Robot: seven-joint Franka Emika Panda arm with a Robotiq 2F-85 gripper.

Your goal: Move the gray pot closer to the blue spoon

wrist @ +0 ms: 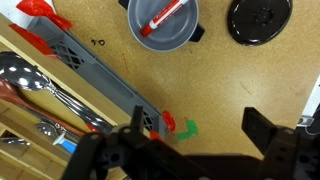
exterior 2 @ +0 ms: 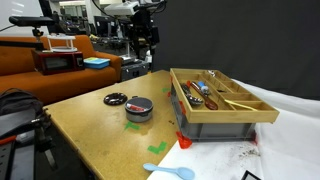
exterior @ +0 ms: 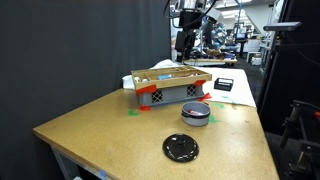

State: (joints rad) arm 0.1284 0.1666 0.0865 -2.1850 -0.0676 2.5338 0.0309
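Observation:
The gray pot's side handle is clear of the black disc, so the robot's open gripper keeps going down toward that handle, and it will close its empty fingers on the way to come down beside it.
The gray pot is small, round and low, and stands on the wooden table in front of the orange-and-gray crate. It also shows in an exterior view and at the top of the wrist view, with a red-and-white marker lying in it. The blue spoon lies at the white sheet's near edge, to the right of the crate; I also see it in the other exterior view. My gripper is open and empty, high above the table beside the crate, apart from the pot. It shows in both exterior views.
A flat black round disc lies beside the pot. The crate holds cutlery in a wooden divider. Red and green marks sit by the crate's corner. A white sheet lies at the far end of the table.

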